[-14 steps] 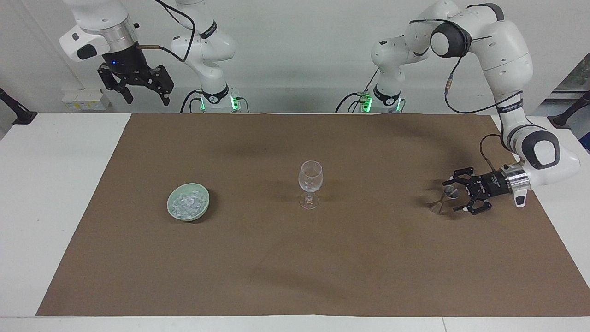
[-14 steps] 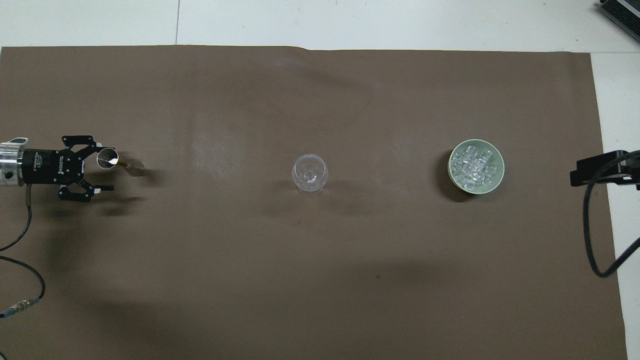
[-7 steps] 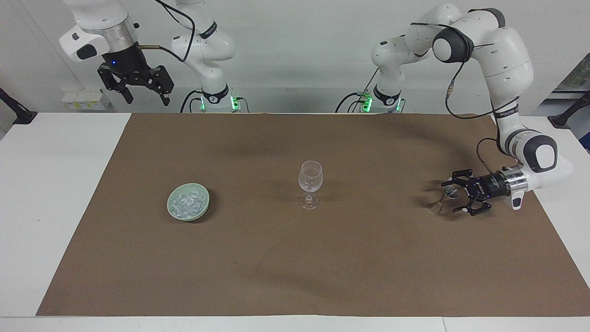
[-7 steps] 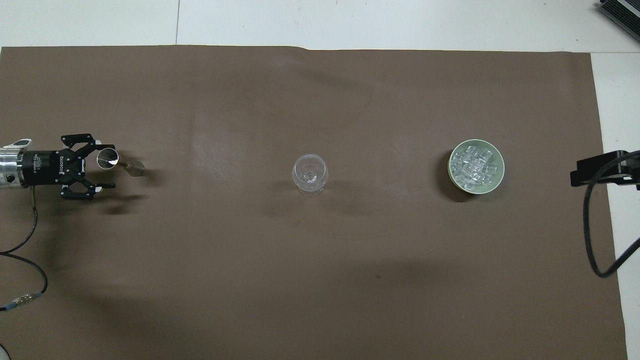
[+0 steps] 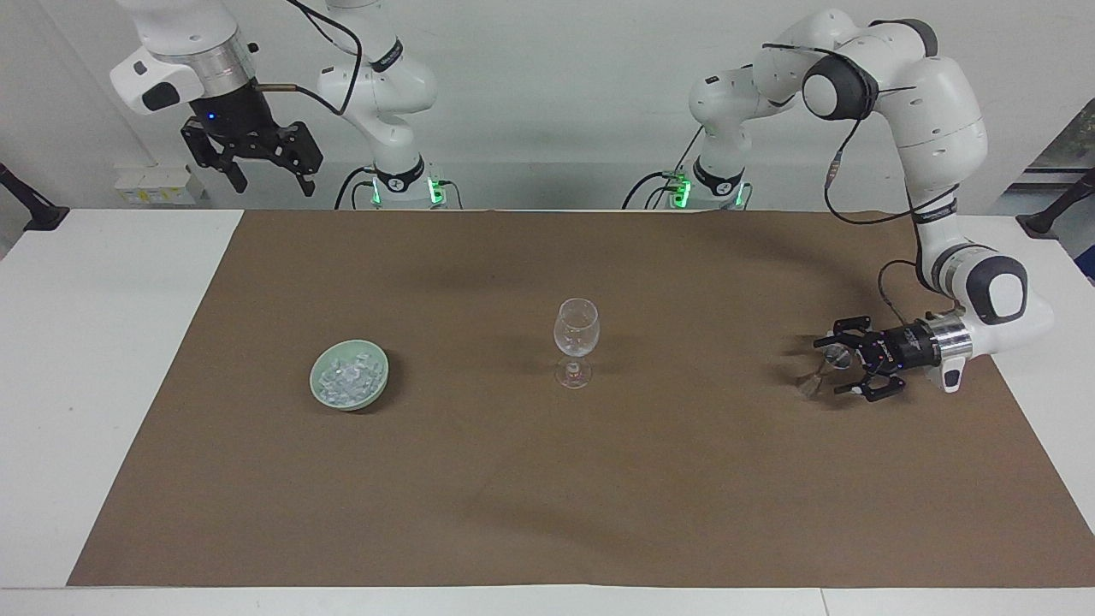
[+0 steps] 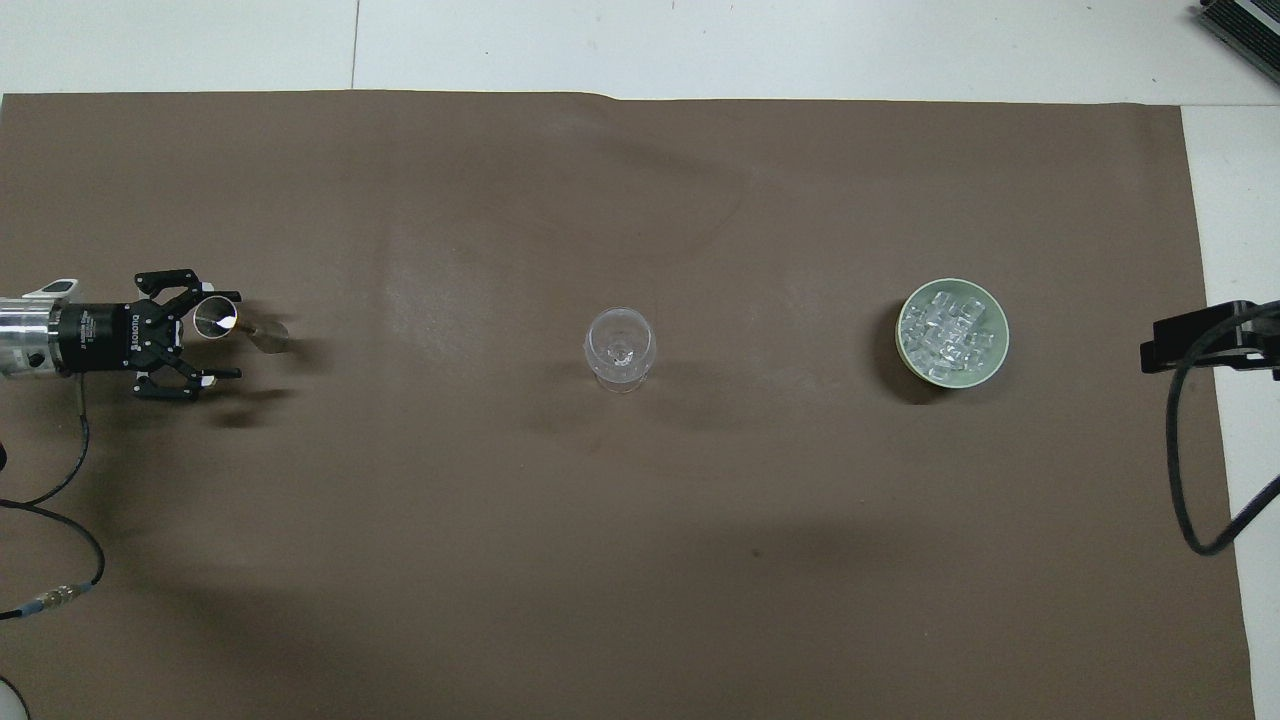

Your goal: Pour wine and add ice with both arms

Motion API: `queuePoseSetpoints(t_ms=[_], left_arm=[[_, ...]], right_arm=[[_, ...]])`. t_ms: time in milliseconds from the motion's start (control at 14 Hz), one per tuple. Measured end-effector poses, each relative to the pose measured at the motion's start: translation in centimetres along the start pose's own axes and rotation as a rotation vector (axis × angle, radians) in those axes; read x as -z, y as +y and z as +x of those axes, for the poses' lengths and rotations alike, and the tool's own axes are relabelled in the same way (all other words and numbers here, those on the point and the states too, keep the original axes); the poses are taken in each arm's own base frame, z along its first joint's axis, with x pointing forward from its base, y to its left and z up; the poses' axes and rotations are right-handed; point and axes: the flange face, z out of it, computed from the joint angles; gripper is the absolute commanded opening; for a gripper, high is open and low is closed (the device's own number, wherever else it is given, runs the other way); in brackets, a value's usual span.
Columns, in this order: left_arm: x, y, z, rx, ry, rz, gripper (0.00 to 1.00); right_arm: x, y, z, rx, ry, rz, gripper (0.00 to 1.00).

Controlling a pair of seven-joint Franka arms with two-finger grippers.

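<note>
I expect the wine glass to stay clear when I tip the jigger over it, because the jigger's open cup shows only dull metal inside.
A clear stemmed wine glass stands upright at the middle of the brown mat. Toward the right arm's end sits a pale green bowl heaped with ice. Toward the left arm's end stands a small metal jigger. My left gripper lies low and level there, open, its fingers on either side of the jigger's cup without closing on it. I cannot make out any wine. My right gripper waits high above the table's edge at its own end, open and empty.
The brown mat covers most of the white table. The left arm's black cable trails over the mat close to the robots. A dark object shows at the table's farthest corner on the right arm's end.
My left gripper has slid a little toward the jigger, so its fingers now flank the cup more fully. The right arm, glass and bowl have not moved.
</note>
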Motion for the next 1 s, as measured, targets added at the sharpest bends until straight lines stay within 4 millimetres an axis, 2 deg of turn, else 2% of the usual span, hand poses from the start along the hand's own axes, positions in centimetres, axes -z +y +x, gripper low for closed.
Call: queuePoseSetpoints(t_ms=[572, 1002], left_arm=[[-1.3, 0.0, 0.4, 0.004, -0.027, 0.003, 1.00], [-1.4, -0.1, 0.5, 0.007, -0.030, 0.002, 1.00]], right_arm=[[0.0, 0.0, 0.0, 0.000, 0.000, 0.000, 1.00], [0.0, 0.0, 0.0, 0.000, 0.000, 0.000, 1.00]])
